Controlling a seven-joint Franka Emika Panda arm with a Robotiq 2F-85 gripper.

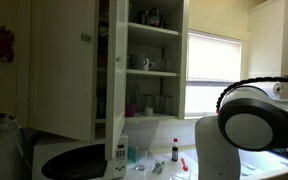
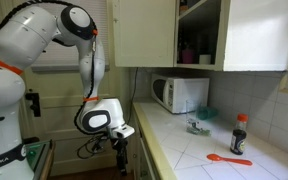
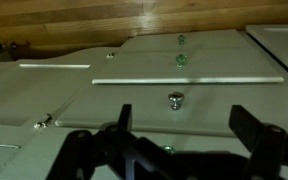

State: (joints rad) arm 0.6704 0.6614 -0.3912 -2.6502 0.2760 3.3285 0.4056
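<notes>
The green knob sits out of line with my gripper's open fingers, which face the metal knob point(image 3: 175, 100), so I should bring them around the green knob.
My gripper point(image 3: 182, 125) is open and empty, its two dark fingers spread wide. It hangs low in front of the pale lower cabinet fronts point(image 3: 199, 65), below the counter edge in an exterior view point(image 2: 122, 150). A small metal knob point(image 3: 175, 98) on a drawer front sits between the fingers, a little beyond the tips and not touched. Two more small knobs point(image 3: 181, 60) show further along the fronts. The arm's white body point(image 1: 254, 118) fills the right of an exterior view, where the gripper itself is hidden.
An upper cabinet stands with its door point(image 1: 59, 70) open, shelves holding cups. On the counter point(image 2: 189, 150) are a white microwave point(image 2: 181, 94), a red-capped bottle point(image 2: 240, 133) and an orange spoon point(image 2: 227, 158). Wooden floor point(image 3: 104, 20) lies below.
</notes>
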